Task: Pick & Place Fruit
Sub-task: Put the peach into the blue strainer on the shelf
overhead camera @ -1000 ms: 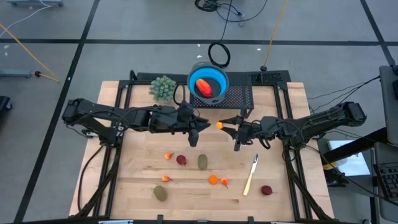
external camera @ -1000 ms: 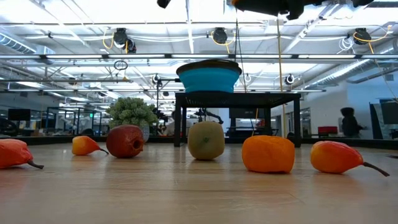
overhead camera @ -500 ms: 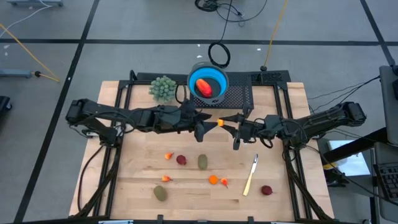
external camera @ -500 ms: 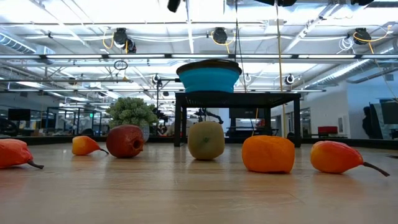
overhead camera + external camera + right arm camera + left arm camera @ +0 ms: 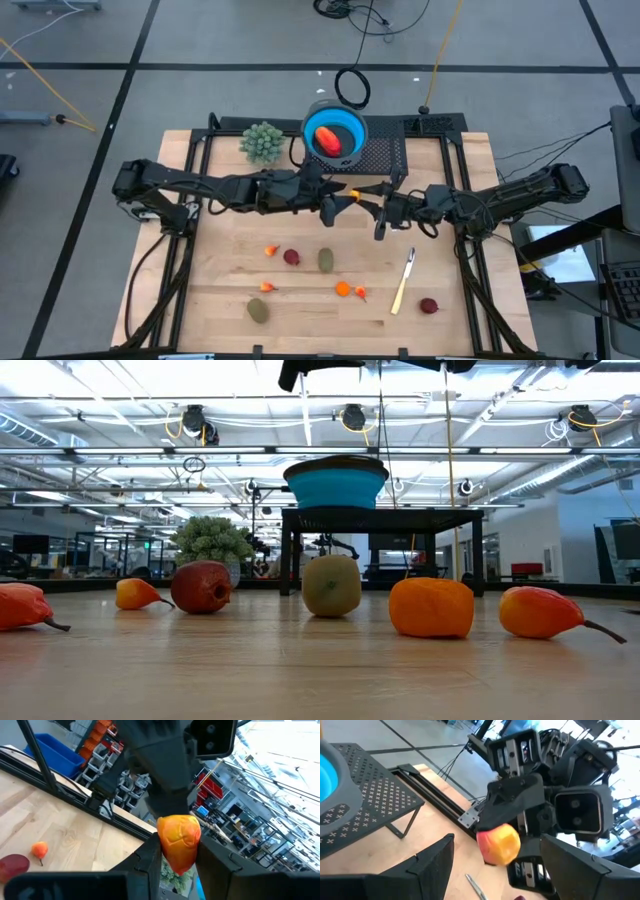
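I can see the small orange-yellow fruit's loose end [image 5: 354,194] standing clear of my left gripper's open fingers, so next my left gripper shuts on that end [image 5: 498,845] before my right gripper opens.
A small orange-yellow fruit [image 5: 352,197] hangs above the middle of the table, with my right gripper [image 5: 364,200] shut on it. My left gripper [image 5: 338,200] faces it from the table's left, open. In the left wrist view its two fingers stand wide on either side of the fruit [image 5: 498,843], with gaps showing. A red-orange fruit [image 5: 328,140] lies in the blue bowl [image 5: 350,125] on a black stand. More fruit lies on the table: a dark red one [image 5: 291,257], an olive-green one [image 5: 326,260] and small orange ones [image 5: 343,290]. My right gripper pinches the small fruit by its two opposite sides [image 5: 167,847] between its two fingers. The fingers [image 5: 150,857] come roughly level from the table's right. The fruit is lifted clear, high above the tabletop.
A bushy pale-green plant ball [image 5: 262,142] stands left of the bowl. The black perforated stand [image 5: 385,155] lies just beyond the grippers. A yellow-handled knife [image 5: 402,282], another dark red fruit [image 5: 429,306] and an olive one [image 5: 258,310] lie toward the near edge.
My left gripper has moved toward the table's right, up to the fruit in my right gripper, and has opened wide. My right gripper has kept its place and its hold on the fruit.
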